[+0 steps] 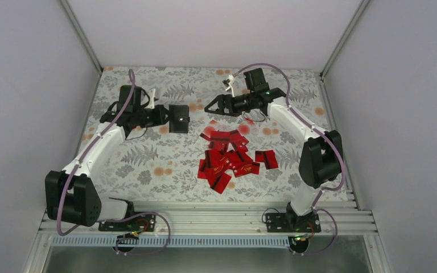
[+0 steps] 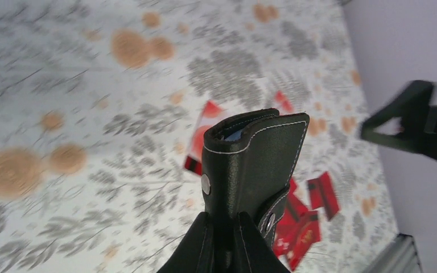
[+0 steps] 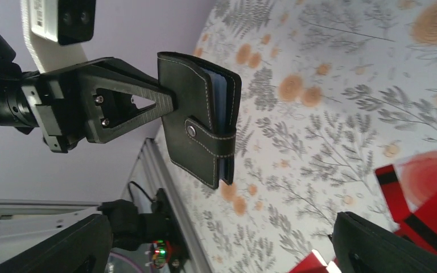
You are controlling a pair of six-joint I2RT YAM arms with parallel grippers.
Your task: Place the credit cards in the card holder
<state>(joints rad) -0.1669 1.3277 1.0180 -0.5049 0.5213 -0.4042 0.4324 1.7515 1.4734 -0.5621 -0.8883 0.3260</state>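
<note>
The snap tab (image 3: 215, 140) keeps the card holder's open edge shut, so my right gripper should hold that edge (image 3: 227, 114) while my left gripper takes a new grip lower down. Then my right gripper should grip the snap tab.
The card holder (image 1: 179, 118) is a black folded wallet with white stitching, held above the table by my left gripper (image 1: 168, 116), which is shut on one edge. In the left wrist view it (image 2: 256, 165) stands up from my left gripper (image 2: 227, 242), grey-blue pockets showing at its top. In the right wrist view it (image 3: 199, 119) has its snap tab across the open edge. My right gripper (image 1: 210, 109) is open and empty, just right of the holder, its fingers (image 3: 387, 244) wide apart. The red credit cards (image 1: 233, 159) lie piled on the table, also visible in both wrist views (image 2: 301, 227) (image 3: 427, 193).
The table (image 1: 148, 159) has a grey-leaf and orange-flower cloth. Pale walls close in the left, back and right sides. An aluminium rail (image 1: 205, 219) runs along the near edge by the arm bases. My right gripper shows at the right of the left wrist view (image 2: 409, 125).
</note>
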